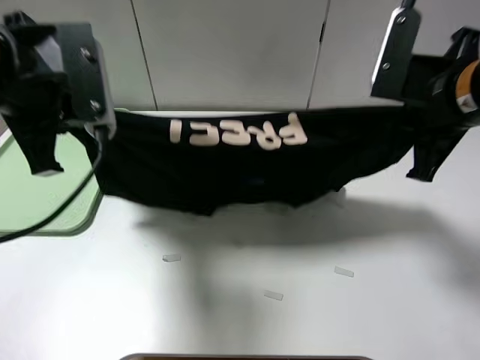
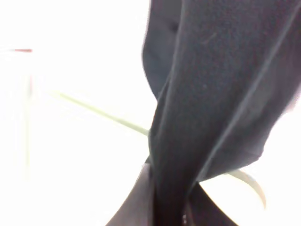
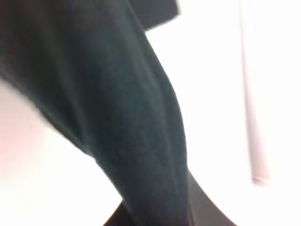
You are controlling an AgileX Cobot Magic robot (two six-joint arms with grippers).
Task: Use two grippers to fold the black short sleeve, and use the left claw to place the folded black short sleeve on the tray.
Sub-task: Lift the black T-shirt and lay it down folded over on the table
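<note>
The black short sleeve's lower edge (image 1: 255, 201) droops above the table, so both of the robot's grippers should put it down near the tape marks (image 1: 259, 259) and pull toward the wall before they fold.
The black short sleeve (image 1: 247, 169) hangs stretched in the air between my two grippers, its pale letters upside down and its lower edge sagging just above the white table. My left gripper (image 1: 105, 126) is shut on the shirt's left end, beside the pale-green tray (image 1: 30, 191). My right gripper (image 1: 412, 114) is shut on the right end. In the left wrist view the cloth (image 2: 211, 94) runs out of the closed gripper (image 2: 169, 214). In the right wrist view, blurred dark cloth (image 3: 117, 117) covers the left part of the frame and comes out of the closed gripper (image 3: 160, 217).
The tray lies at the table's left edge, partly behind the left arm (image 1: 45, 82). Three small tape marks (image 1: 171, 258) (image 1: 343, 271) (image 1: 274, 295) sit on the white table in front of the shirt. Grey wall panels stand behind.
</note>
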